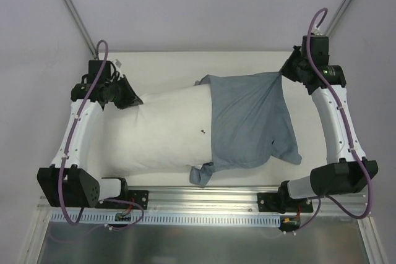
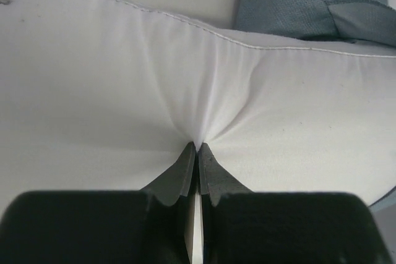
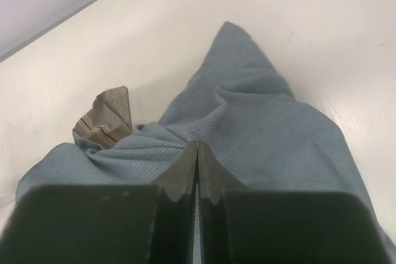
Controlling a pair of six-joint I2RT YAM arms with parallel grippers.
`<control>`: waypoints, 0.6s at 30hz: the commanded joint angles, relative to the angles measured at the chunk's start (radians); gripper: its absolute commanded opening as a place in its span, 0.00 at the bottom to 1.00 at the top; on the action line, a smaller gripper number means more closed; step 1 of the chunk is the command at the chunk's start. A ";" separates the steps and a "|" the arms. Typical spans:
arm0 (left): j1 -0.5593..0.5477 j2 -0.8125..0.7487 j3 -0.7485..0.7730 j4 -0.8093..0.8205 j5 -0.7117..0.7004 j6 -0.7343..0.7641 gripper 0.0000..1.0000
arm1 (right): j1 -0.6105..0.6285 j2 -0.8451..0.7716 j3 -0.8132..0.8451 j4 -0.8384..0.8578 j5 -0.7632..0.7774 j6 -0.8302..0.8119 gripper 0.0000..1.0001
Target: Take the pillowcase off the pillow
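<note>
I go on pulling the white pillow (image 1: 146,101) and the pillowcase (image 1: 270,82) apart until the pillow slides out, because my left gripper pinches only the pillow and my right gripper only the pillowcase.
The white pillow (image 1: 161,129) lies across the table's middle, its left part bare. The slate-blue pillowcase (image 1: 250,122) covers its right part and is bunched past its end. My left gripper (image 1: 131,100) is shut on a pinch of white pillow fabric (image 2: 197,129) just in from the pillow's far edge seam. My right gripper (image 1: 283,73) is shut on the pillowcase's far right corner, pulled taut into a point. In the right wrist view the blue cloth (image 3: 247,128) runs into the closed jaws, and a tan striped patch (image 3: 105,119) shows at the left.
The cream table top (image 1: 173,66) ends at a metal rail (image 1: 204,197) along the near edge. Two thin poles (image 1: 71,5) slant up at the back corners. A loose blue flap (image 1: 201,174) hangs near the front edge.
</note>
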 commanded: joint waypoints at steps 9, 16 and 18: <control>0.364 -0.066 0.140 -0.107 0.028 0.078 0.00 | -0.259 -0.150 0.081 -0.004 0.029 -0.043 0.01; 0.359 -0.068 0.199 -0.107 -0.020 0.045 0.00 | -0.270 -0.090 -0.055 -0.004 0.051 -0.040 0.01; 0.359 -0.071 0.199 -0.108 0.011 0.070 0.00 | -0.270 -0.094 -0.078 0.000 0.025 -0.031 0.11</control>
